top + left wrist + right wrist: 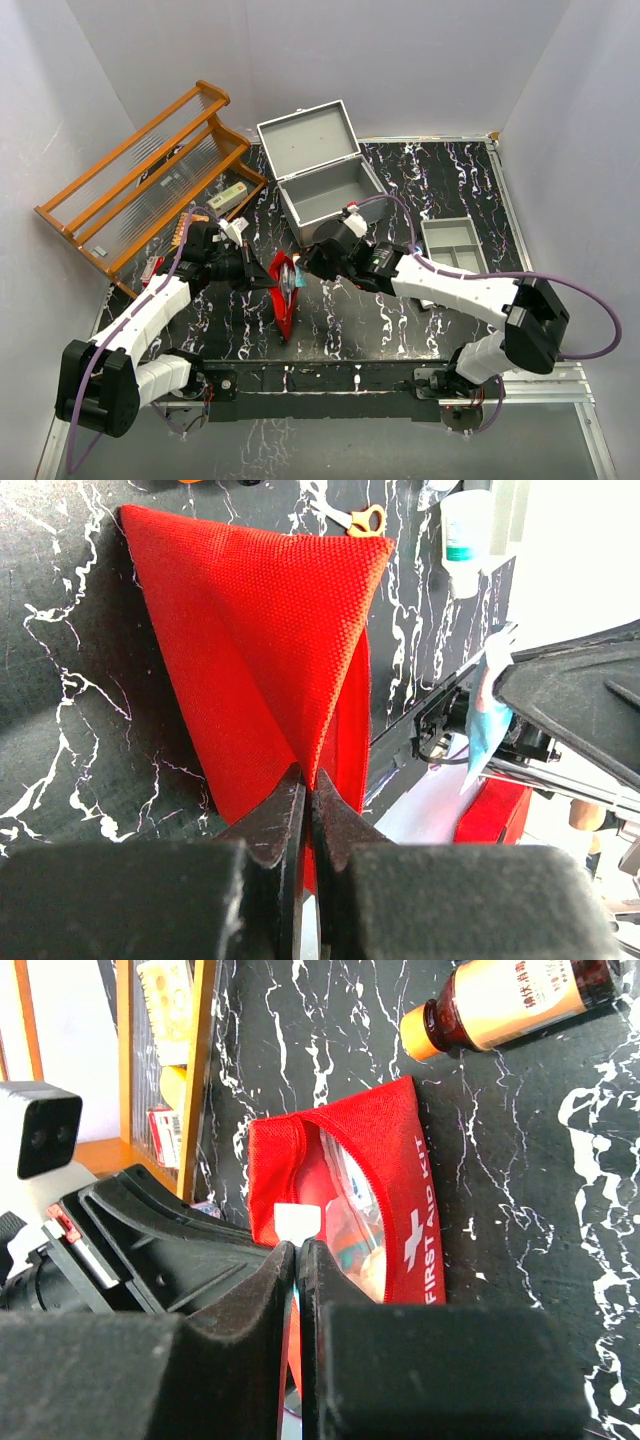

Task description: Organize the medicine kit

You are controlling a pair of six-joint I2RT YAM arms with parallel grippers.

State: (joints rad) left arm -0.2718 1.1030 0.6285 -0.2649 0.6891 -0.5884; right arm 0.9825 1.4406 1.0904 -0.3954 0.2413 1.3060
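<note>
The light blue packet [486, 726] is hanging by its white end next to the pouch's opening [346, 1208], so my right gripper should go on moving it in until it is inside.
The medicine kit [322, 178], a grey metal box, stands open at the back centre with its lid tipped up. In front of it lies a red first-aid pouch [285, 290] with its mouth open. My left gripper [263, 278] is shut on the pouch's fabric edge [300, 710], holding it up. My right gripper [300, 268] is shut on a thin light blue packet [487, 730] with a white end [298, 1222], right at the pouch's mouth [345, 1185]. Clear-wrapped items show inside the pouch.
A wooden rack [150, 175] stands at the back left with a small box [228, 195] on it. A shallow divided grey tray [452, 243] sits to the right. A brown bottle [500, 1000], a white bottle [465, 535] and orange scissors [360, 520] lie nearby.
</note>
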